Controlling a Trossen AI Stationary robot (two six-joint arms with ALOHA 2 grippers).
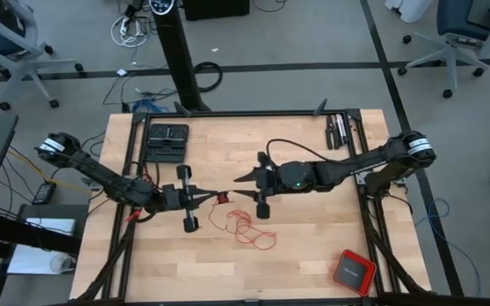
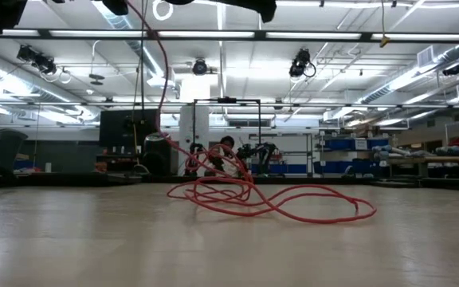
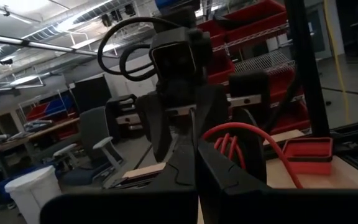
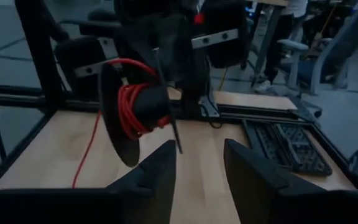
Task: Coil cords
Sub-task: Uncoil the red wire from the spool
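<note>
My right gripper should hold the spool's free edge [image 4: 175, 134] while my left gripper opens, tips down and grips the spool again, because red cord is still wound on the spool [image 4: 135, 111] and my left gripper already points slightly upward.
The thin red cord lies in loose loops [image 1: 247, 228] on the wooden table near its middle, and also shows in the low view [image 2: 269, 201]. One strand [image 2: 162, 72] rises from the loops to a small tight red coil [image 1: 222, 198] at the tips of my left gripper [image 1: 213, 196], which is shut. My right gripper [image 1: 240, 179] hangs open and empty just right of and beyond the coil, its fingers pointing left at it; in its wrist view the coil [image 4: 131, 109] faces its gripper [image 4: 199, 163]. My left gripper carries the red coil [image 4: 131, 109] wound in several turns around a black spool at its shut fingers, close to their free ends. The fingers tilt slightly upward, pointing toward the table's right. The coil is held clear of the table; a slack strand [image 3: 272, 149] drops from it to the loops. I cannot see whether a strand sits between the fingers.
A red square box [image 1: 353, 271] with a dark top sits at the near right corner. A black tray [image 1: 168, 141] lies at the far left and dark tools [image 1: 340, 129] at the far right. Bare wood shows along the near edge.
</note>
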